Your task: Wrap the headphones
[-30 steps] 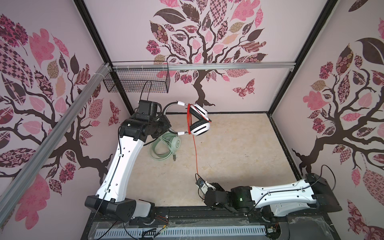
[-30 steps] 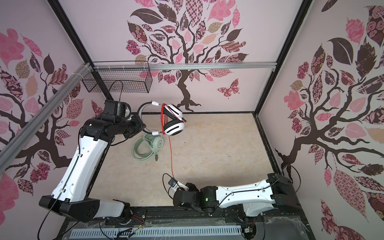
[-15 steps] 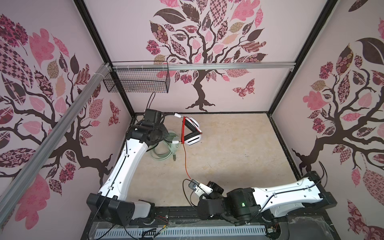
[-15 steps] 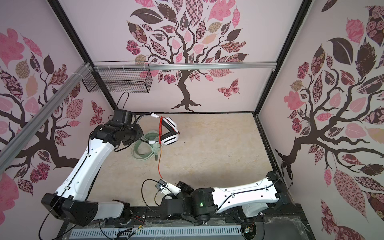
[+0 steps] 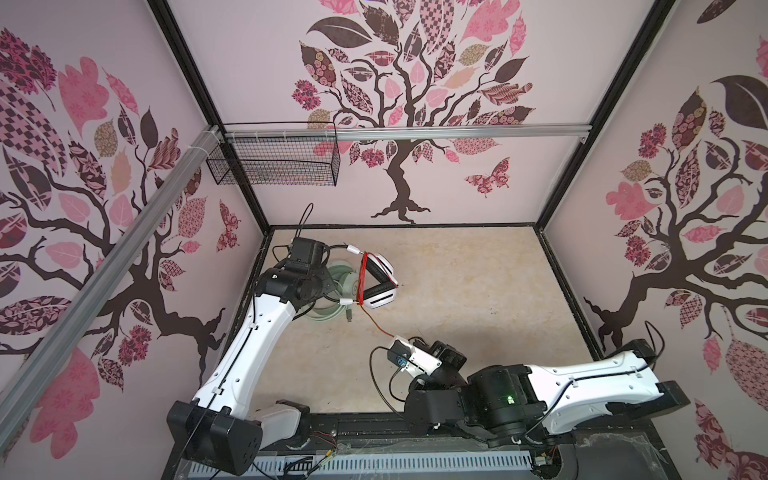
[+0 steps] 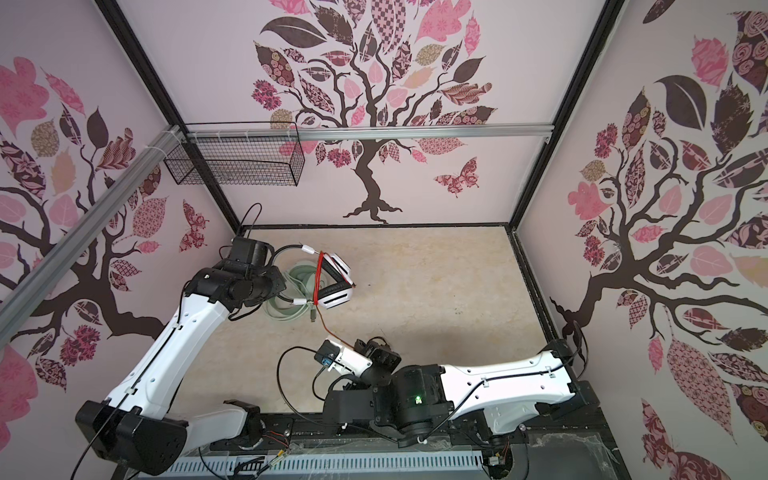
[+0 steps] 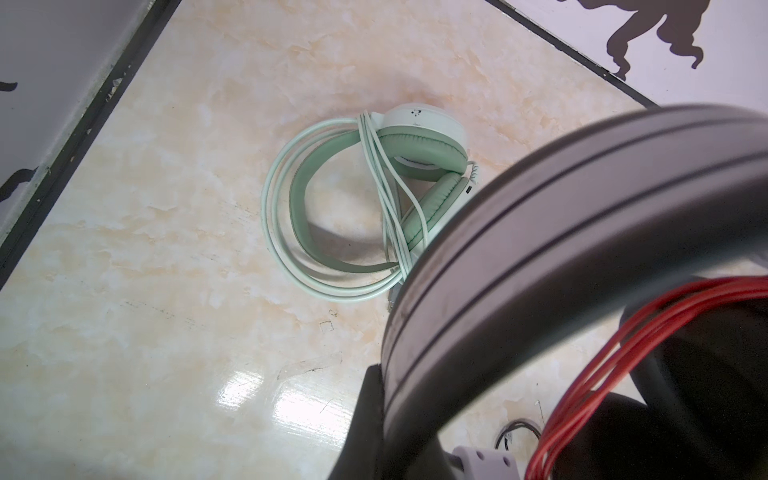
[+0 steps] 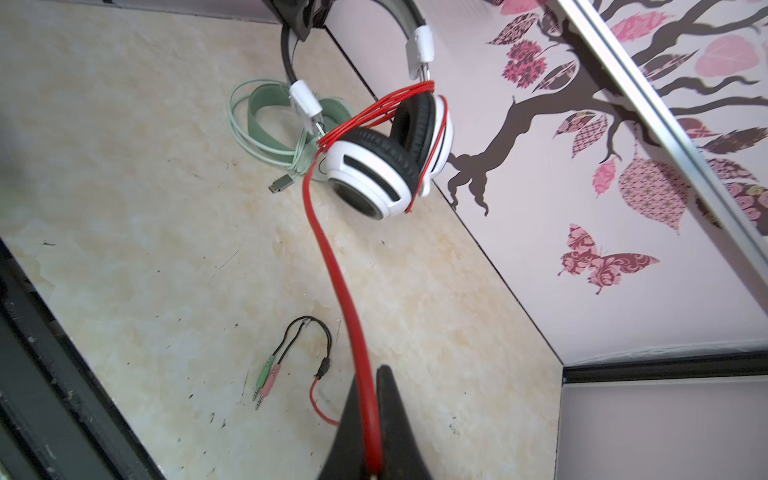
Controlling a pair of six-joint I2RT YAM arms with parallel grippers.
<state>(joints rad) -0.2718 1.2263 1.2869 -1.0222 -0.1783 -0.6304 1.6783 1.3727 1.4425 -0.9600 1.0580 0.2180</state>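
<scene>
The headphones' red strand [image 5: 376, 322] hangs slack from the ear cups, with open space [image 5: 415, 287] beside them. My right gripper keeps going round them and lets go of the strand there.
In both top views my left gripper [image 5: 330, 272] [image 6: 286, 279] holds the white and black headphones [image 5: 381, 291] [image 6: 338, 296] in the air by their grey headband [image 7: 540, 216]. The left gripper [image 7: 399, 415] is shut on that band. Several turns of red cable [image 8: 374, 112] are wound round the ear cups [image 8: 386, 166]. One strand [image 8: 332, 266] runs in a slack curve to my right gripper [image 8: 370, 415] [image 5: 392, 338], which is shut on it. The cable's green and pink plugs [image 8: 266, 374] lie on the floor. The mint-green headphones [image 7: 374, 187] [image 5: 332, 311] lie on the floor below, with their pale cable looped round them.
A black wire basket [image 5: 274, 162] hangs on the back wall at the left under an aluminium rail [image 5: 415, 133]. Patterned walls and a black frame [image 5: 403, 226] close in the marbled floor [image 5: 457, 282]. The mint cable's metal plug [image 8: 280, 183] sticks out beside the loops.
The left arm has brought the white and black headphones lower and nearer, turning them. The right gripper has moved up towards them with the red cable, so the free stretch is shorter.
</scene>
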